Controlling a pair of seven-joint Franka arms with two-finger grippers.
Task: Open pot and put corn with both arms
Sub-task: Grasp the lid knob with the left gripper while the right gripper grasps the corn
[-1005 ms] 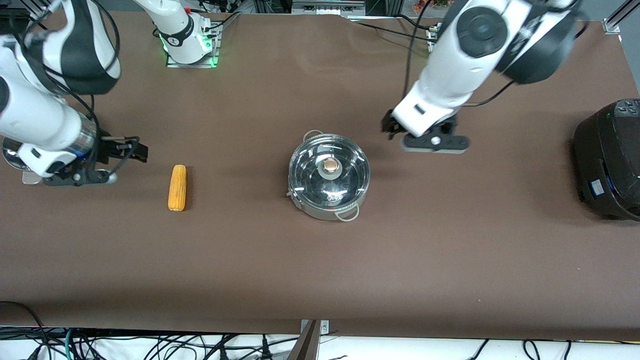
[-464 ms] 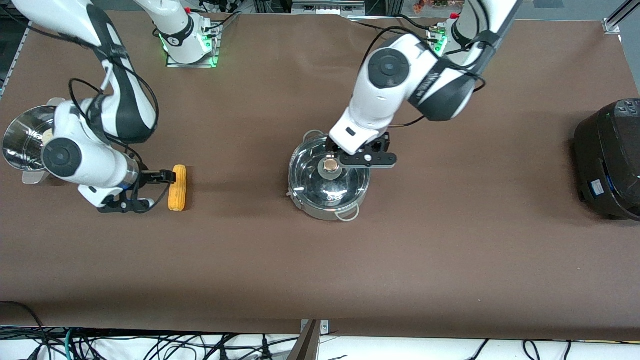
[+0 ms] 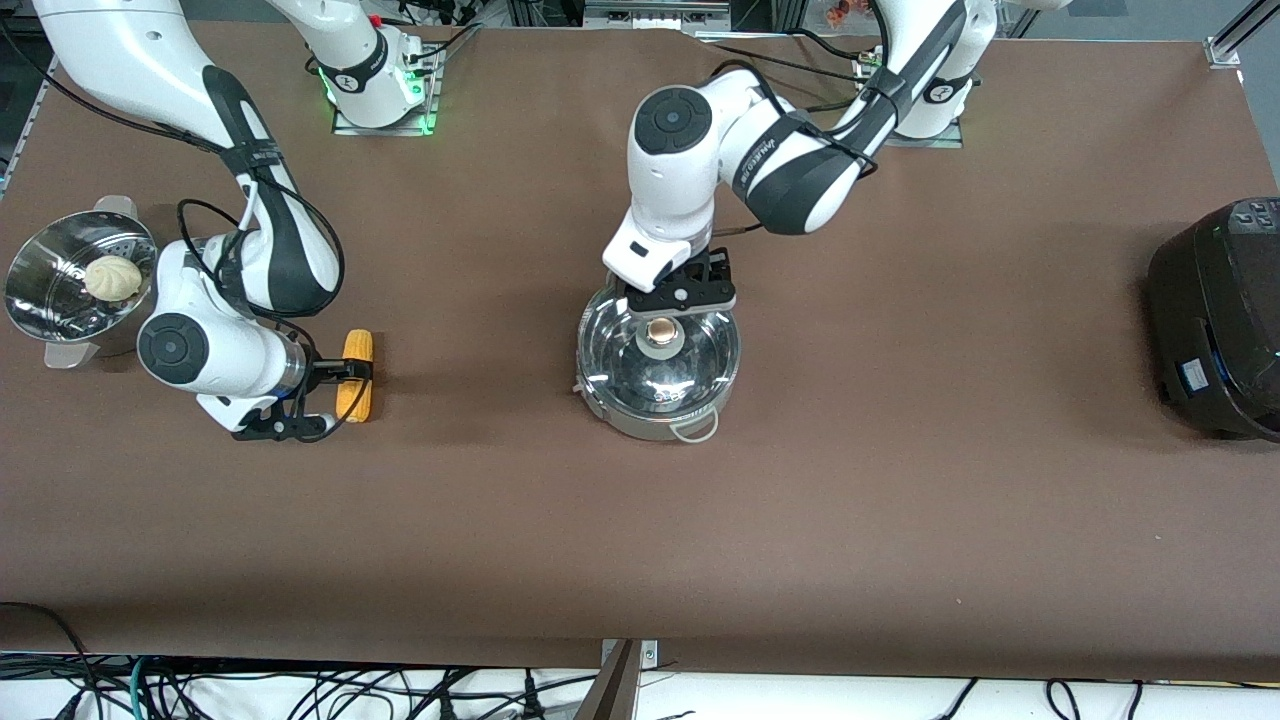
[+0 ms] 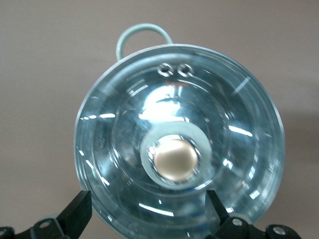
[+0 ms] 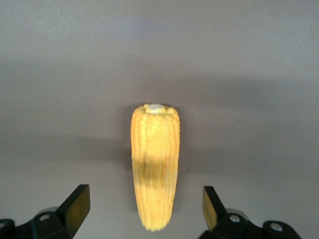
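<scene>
I can see only shiny steel through the glass lid point(image 3: 633, 374), so I should expect to find an empty pot point(image 3: 648, 420) when I lift the glass lid off.
The shiny steel pot point(image 3: 612, 385) stands mid-table with its glass lid point(image 3: 700, 350) on and the bronze knob point(image 3: 660, 331) at the centre. My left gripper point(image 3: 678, 299) is open just above the lid's edge, on the side toward the arm bases. In the left wrist view the lid point(image 4: 234, 114) and knob point(image 4: 174, 159) fill the picture, with my open left gripper point(image 4: 147, 219) short of the knob. The yellow corn point(image 3: 354, 398) lies toward the right arm's end. My right gripper point(image 3: 338, 386) is open low over it. In the right wrist view the corn point(image 5: 154, 164) has one end between the fingers point(image 5: 76, 205).
A perforated steel steamer pot point(image 3: 40, 300) with a white bun point(image 3: 112, 276) stands at the right arm's end of the table. A black rice cooker point(image 3: 1215, 320) stands at the left arm's end. One pale loop handle point(image 3: 695, 430) of the pot faces the front camera.
Both arms came down. The left gripper came from beside the pot to over the lid's edge. The right gripper came down over the corn.
</scene>
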